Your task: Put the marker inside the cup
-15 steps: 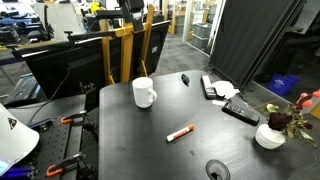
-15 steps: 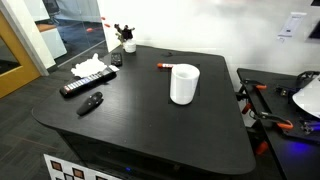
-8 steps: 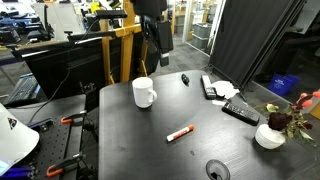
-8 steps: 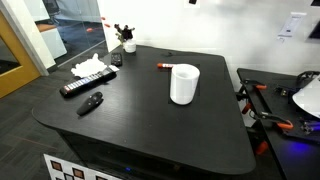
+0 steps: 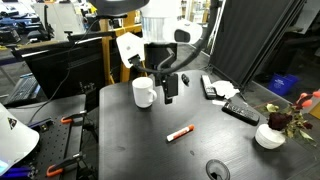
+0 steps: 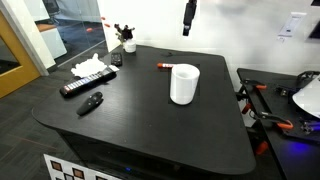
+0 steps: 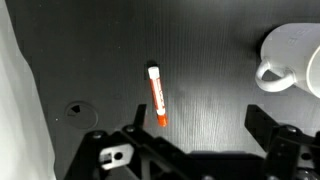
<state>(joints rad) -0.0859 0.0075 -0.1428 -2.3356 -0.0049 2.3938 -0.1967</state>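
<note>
The red-orange marker's narrow width has my open fingers facing across it, so my gripper goes on over and down until the fingers are on both sides of the marker, and then close.
The red-orange marker with a white end lies flat on the black table, apart from everything; it also shows in an exterior view and in the wrist view. The white mug stands upright with its handle to the side, seen also in an exterior view and at the wrist view's upper right. My gripper hangs in the air well above the table. It is open and empty, with the marker just beyond its left finger.
A black remote and white papers lie near the table's edge. A small black oval object lies near the remote. A white flowered bowl sits at a corner. A round grommet is set in the tabletop.
The arm has come down into view from above and now hangs over the table near the mug. The marker and mug have not moved.
</note>
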